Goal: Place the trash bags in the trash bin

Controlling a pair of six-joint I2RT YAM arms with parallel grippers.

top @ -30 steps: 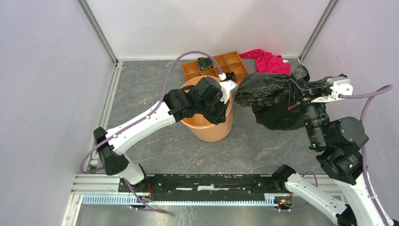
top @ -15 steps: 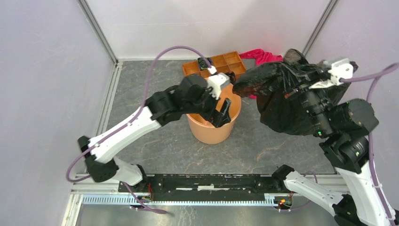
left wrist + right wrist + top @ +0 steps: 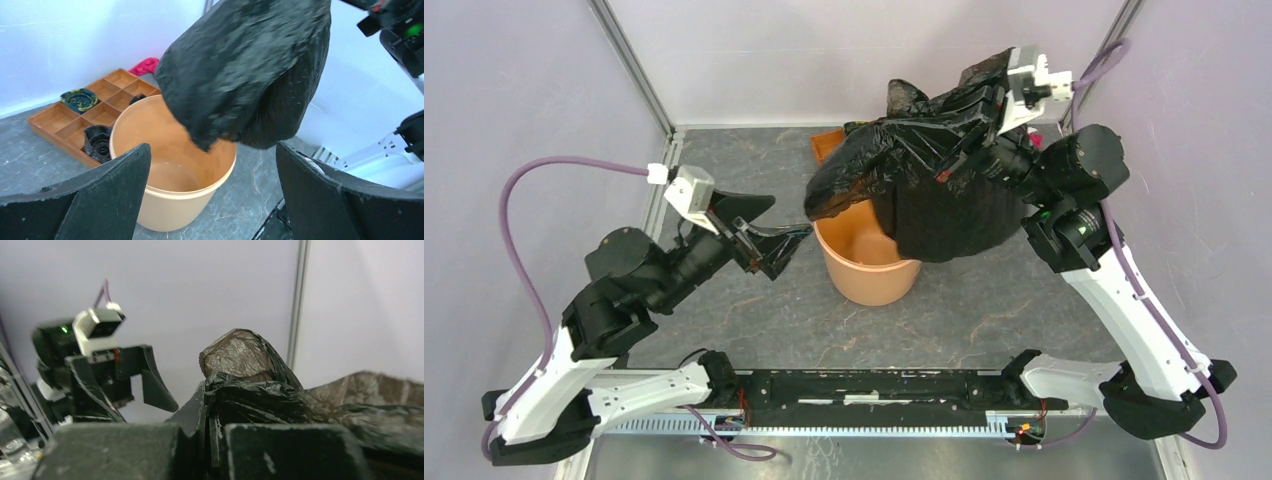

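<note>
The trash bag (image 3: 954, 212) is hanging high past the bin's rim. Next, my right gripper brings it down over the bin's opening (image 3: 859, 235) while my left gripper pushes it in.
The trash bin (image 3: 864, 272) is a light-orange bucket standing upright in the middle of the floor, and it shows empty in the left wrist view (image 3: 170, 192). The black crinkled trash bag (image 3: 929, 190) hangs in the air over the bin's far right rim, its lowest fold (image 3: 210, 140) just above the mouth. High at the bag's top, my right gripper (image 3: 972, 125) is shut on a bunch of the film (image 3: 250, 390), the jaws (image 3: 212, 405) pressed together. To the left of the bin my left gripper (image 3: 779, 232) is open and empty, facing the bin (image 3: 212, 150).
An orange compartment tray (image 3: 55, 120) holding small black rolls (image 3: 97, 142) lies behind the bin; the top view shows only its corner (image 3: 827, 145). A red cloth (image 3: 145, 65) lies beyond it. Frame posts and pale walls enclose the floor.
My left gripper opened, left the bin and drew back to the left. The right arm raised the bag and carried it left, from beside the bin to above it.
</note>
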